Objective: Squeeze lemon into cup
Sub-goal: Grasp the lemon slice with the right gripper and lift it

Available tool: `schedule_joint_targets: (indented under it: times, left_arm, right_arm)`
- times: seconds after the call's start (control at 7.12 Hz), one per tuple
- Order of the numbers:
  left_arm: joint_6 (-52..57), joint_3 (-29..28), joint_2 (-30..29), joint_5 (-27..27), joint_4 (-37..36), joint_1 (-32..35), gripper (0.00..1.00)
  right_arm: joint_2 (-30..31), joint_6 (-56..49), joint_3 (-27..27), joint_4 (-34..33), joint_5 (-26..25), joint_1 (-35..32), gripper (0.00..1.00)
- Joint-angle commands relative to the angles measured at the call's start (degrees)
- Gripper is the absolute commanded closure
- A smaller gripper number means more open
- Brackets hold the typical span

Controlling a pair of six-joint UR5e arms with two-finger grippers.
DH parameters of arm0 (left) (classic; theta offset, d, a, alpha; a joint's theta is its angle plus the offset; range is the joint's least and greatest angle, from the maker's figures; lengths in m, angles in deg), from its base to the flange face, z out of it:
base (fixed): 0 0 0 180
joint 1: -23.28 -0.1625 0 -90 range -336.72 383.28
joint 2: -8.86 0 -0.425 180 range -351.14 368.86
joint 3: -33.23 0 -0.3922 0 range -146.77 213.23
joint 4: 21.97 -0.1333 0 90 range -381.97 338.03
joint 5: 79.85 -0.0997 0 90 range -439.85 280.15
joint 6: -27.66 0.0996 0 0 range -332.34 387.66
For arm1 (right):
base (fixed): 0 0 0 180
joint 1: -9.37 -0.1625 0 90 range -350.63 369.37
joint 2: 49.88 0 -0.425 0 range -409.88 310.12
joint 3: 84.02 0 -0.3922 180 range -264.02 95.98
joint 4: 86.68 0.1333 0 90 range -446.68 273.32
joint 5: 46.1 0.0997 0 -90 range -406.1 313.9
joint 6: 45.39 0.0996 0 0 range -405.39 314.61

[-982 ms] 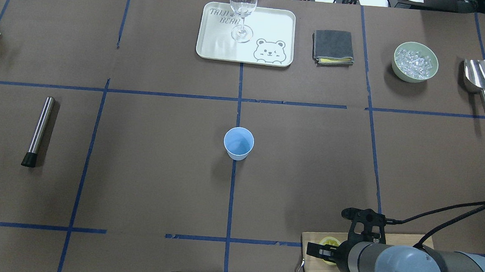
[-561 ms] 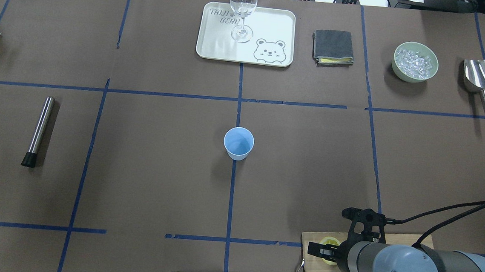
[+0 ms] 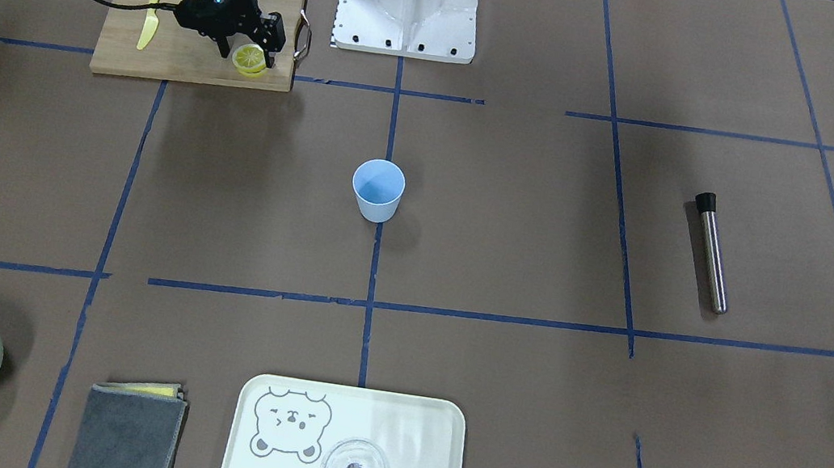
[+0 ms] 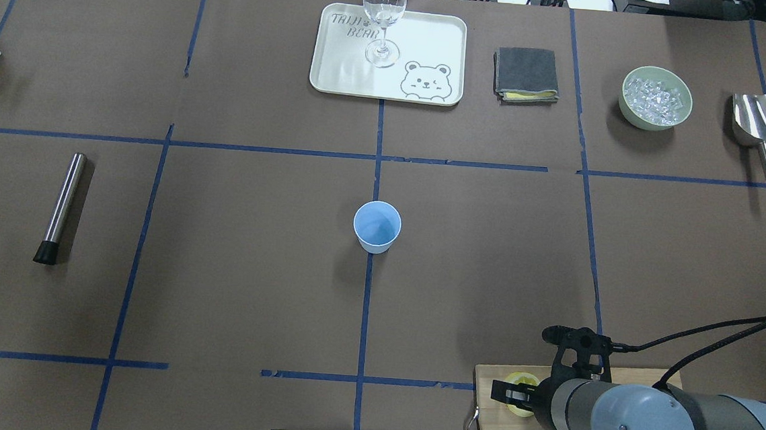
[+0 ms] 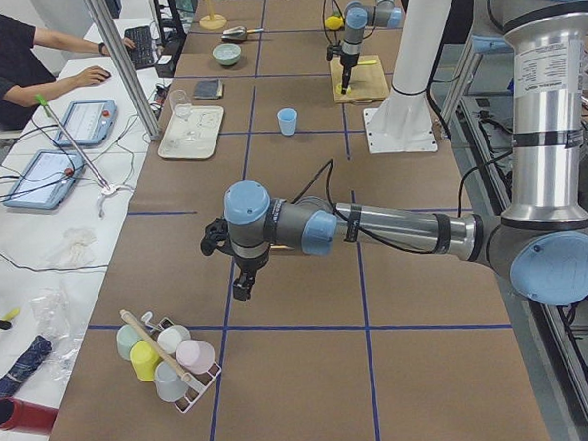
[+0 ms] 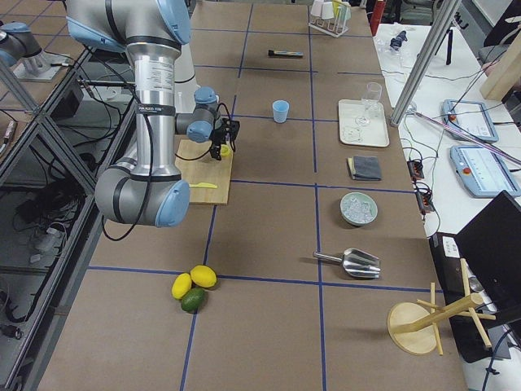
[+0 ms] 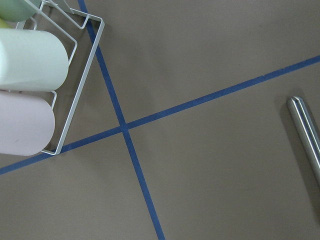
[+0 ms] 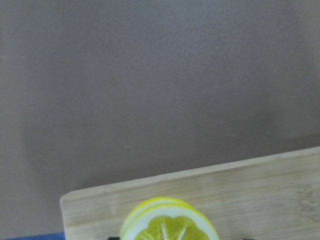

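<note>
The top slice (image 3: 250, 59) should come off when I lift it and leave lemon slices behind on the cutting board, because another yellow rim (image 8: 150, 202) shows under it.
The light-blue cup (image 4: 377, 226) stands upright at the table's middle, also seen in the front view (image 3: 378, 188). A small stack of lemon slices (image 3: 250, 58) lies on the corner of the wooden cutting board (image 3: 164, 56) nearest the cup. My right gripper (image 3: 249, 47) hangs low over the stack, its jaws open on either side of it. In the right wrist view the top slice (image 8: 167, 225) fills the bottom edge. My left gripper (image 5: 240, 286) hovers over bare table far to the left; I cannot tell whether it is open or shut.
A yellow toy knife (image 3: 151, 9) lies on the board. At the far side are a tray (image 4: 435, 43) with a glass (image 4: 383, 13), a folded cloth (image 4: 526, 73), an ice bowl (image 4: 656, 98) and a scoop (image 4: 758, 126). A steel muddler (image 4: 62, 206) lies left. A cup rack (image 5: 168, 358) stands near my left gripper.
My right gripper has shifted slightly away from the robot's base over the lemon slices. The slices and the cup have not moved.
</note>
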Motion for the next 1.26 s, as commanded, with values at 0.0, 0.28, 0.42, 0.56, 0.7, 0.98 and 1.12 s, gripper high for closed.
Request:
schedule_joint_targets:
  times: [0.0,0.28,0.42,0.56,0.7,0.98,1.12]
  left_arm:
    - [-0.05,0.04,0.01,0.01,0.0,0.0,0.0]
    - [-0.05,0.12,0.01,0.01,0.0,0.0,0.0]
    - [-0.05,0.13,0.01,0.01,0.0,0.0,0.0]
    - [-0.05,0.13,0.01,0.01,0.0,0.0,0.0]
    - [0.04,0.13,0.01,0.01,0.0,0.0,0.0]
    - [0.04,0.21,0.54,0.53,0.0,0.0,0.0]
    - [0.04,0.21,0.8,1.41,0.09,0.0,0.0]
  right_arm:
    - [0.22,-0.02,-0.37,-0.06,0.01,-1.28,0.57]
    - [0.75,-0.11,-2.03,-0.06,0.1,-1.99,0.57]
    - [1.71,-0.11,-3.17,-0.06,0.1,-2.07,0.56]
    - [2.33,-0.02,-3.88,-0.06,0.1,-2.07,0.56]
    - [2.16,-0.02,-3.98,-0.06,0.1,-2.42,0.56]
    - [2.16,-0.02,-5.29,-0.06,0.1,-3.3,0.56]
    - [1.72,-0.11,-5.38,-0.23,0.1,-4.26,0.55]
